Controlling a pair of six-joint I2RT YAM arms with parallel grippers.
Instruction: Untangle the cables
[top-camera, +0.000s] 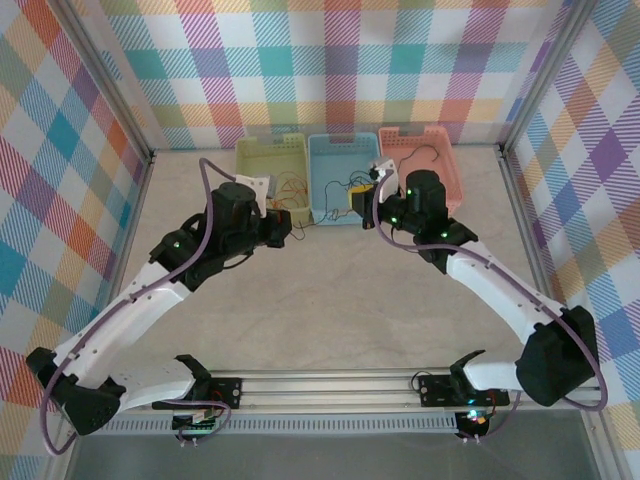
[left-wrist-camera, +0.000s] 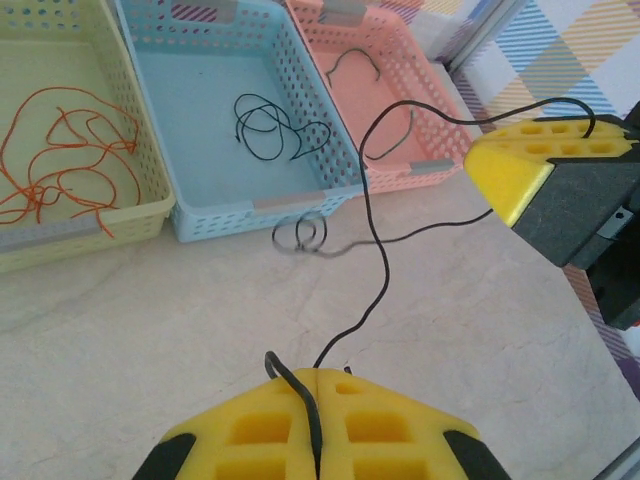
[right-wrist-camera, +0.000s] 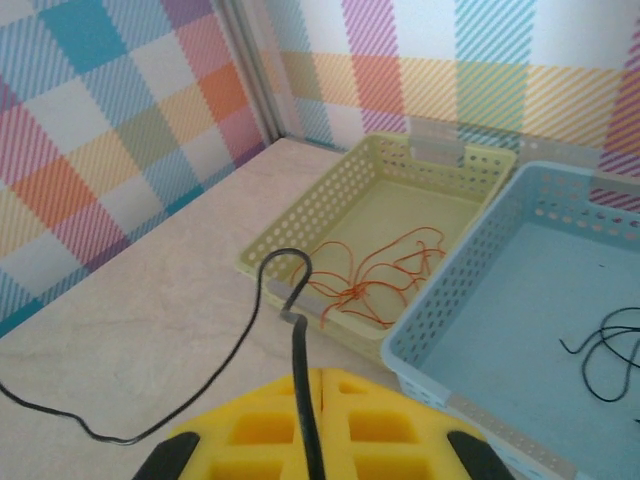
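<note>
The black cable (left-wrist-camera: 381, 245) hangs free and matches the black coil in the blue basket (top-camera: 335, 163), so my right gripper should keep moving over that basket and let go there.
My left gripper (left-wrist-camera: 320, 373) is shut on one end of a thin black cable (left-wrist-camera: 368, 190). The cable rises in a curve above the table to my right gripper (left-wrist-camera: 497, 172), at the right edge of the left wrist view. In the right wrist view the right gripper (right-wrist-camera: 322, 375) is shut on the same black cable (right-wrist-camera: 298, 330), which loops and trails down to the left. Orange-red cables (left-wrist-camera: 60, 160) lie in the yellow-green basket (left-wrist-camera: 150, 170). A black coil (left-wrist-camera: 275, 125) lies in the blue basket (left-wrist-camera: 300, 195). Dark green cables (left-wrist-camera: 395, 140) lie in the pink basket (left-wrist-camera: 420, 165).
The three baskets stand side by side at the back of the table (top-camera: 330, 300), near the checked rear wall. Both grippers (top-camera: 290, 228) (top-camera: 358, 200) hover just in front of them. A small grey loop (left-wrist-camera: 305, 235) shows on the tabletop by the blue basket's front wall.
</note>
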